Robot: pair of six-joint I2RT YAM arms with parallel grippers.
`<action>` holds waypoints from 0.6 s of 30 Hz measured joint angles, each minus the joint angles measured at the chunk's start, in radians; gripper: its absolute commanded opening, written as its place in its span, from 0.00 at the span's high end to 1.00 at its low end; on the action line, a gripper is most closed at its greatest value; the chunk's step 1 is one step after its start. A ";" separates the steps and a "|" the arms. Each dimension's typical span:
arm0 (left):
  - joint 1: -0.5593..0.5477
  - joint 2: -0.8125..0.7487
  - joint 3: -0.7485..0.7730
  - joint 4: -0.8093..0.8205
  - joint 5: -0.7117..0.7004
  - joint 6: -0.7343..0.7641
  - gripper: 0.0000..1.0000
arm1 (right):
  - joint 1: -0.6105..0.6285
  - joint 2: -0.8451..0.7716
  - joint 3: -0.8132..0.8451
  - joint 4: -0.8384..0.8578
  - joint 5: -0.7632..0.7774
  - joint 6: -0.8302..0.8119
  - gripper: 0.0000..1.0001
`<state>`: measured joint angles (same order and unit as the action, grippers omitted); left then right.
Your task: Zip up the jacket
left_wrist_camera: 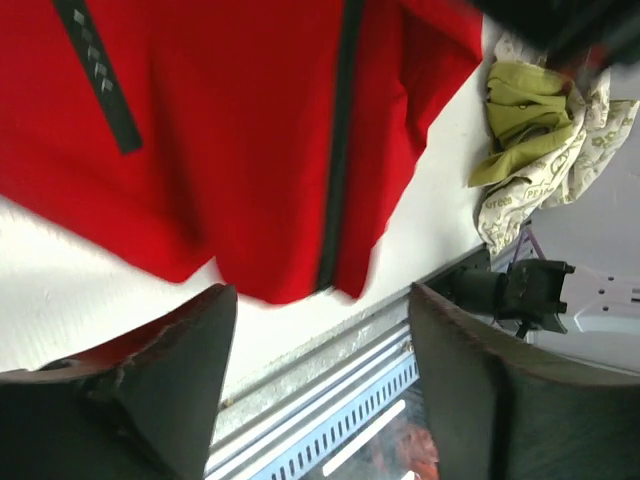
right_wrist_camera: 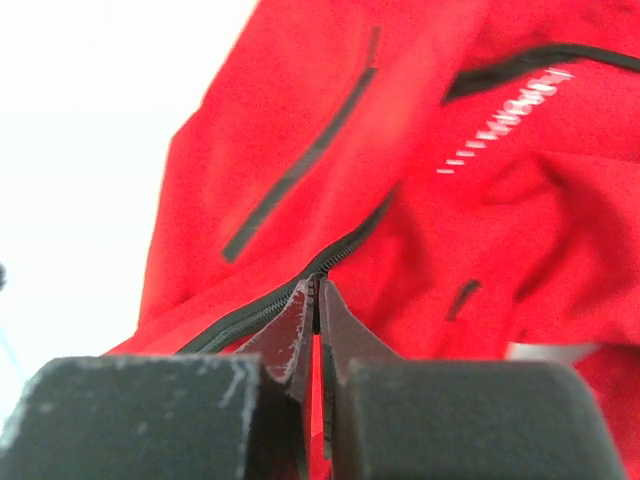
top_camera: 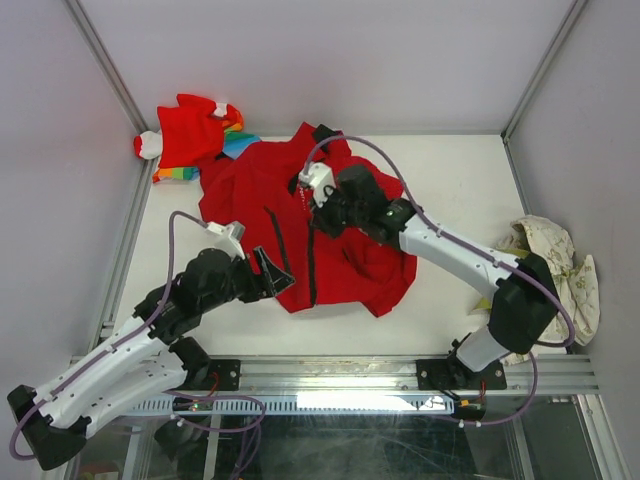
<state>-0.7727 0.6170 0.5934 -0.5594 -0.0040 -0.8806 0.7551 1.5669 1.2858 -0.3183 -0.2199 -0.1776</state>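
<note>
With the hem loose [top_camera: 342, 301] and the zipper pull at the chest, my left gripper should hold the zipper's lower end [top_camera: 312, 299] before my right gripper pulls toward the collar.
The red jacket [top_camera: 350, 262] lies spread in the middle of the table, with its dark front zipper [top_camera: 312, 265] running toward the near hem. My right gripper [top_camera: 322, 215] is over the jacket's chest. In the right wrist view it [right_wrist_camera: 318, 285] is shut on the zipper pull, with joined teeth running off to the left [right_wrist_camera: 250, 315]. White chest lettering [right_wrist_camera: 500, 120] shows beyond it. My left gripper [top_camera: 272, 272] is open and empty beside the left part of the hem. In the left wrist view its fingers [left_wrist_camera: 190, 370] stand wide apart below the hem [left_wrist_camera: 270, 285].
A small red garment with rainbow stripes [top_camera: 190, 135] lies at the back left, touching the jacket's shoulder. A cream and olive cloth [top_camera: 555, 265] is bunched at the right edge and also shows in the left wrist view [left_wrist_camera: 535, 130]. A metal rail [top_camera: 400, 375] runs along the near edge.
</note>
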 measured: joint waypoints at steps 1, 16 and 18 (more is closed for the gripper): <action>0.000 0.023 0.021 0.009 -0.012 0.010 0.24 | 0.035 -0.014 -0.008 -0.005 -0.002 0.000 1.00; 0.000 0.133 -0.066 0.195 -0.014 0.054 0.55 | 0.251 -0.096 -0.040 -0.051 -0.021 0.083 1.00; 0.000 0.135 -0.077 0.213 -0.003 0.055 0.76 | 0.252 -0.090 -0.040 -0.053 -0.018 0.084 1.00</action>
<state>-0.7727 0.7517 0.5163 -0.3462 -0.0067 -0.8257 1.0073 1.4765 1.2453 -0.3710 -0.2382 -0.0940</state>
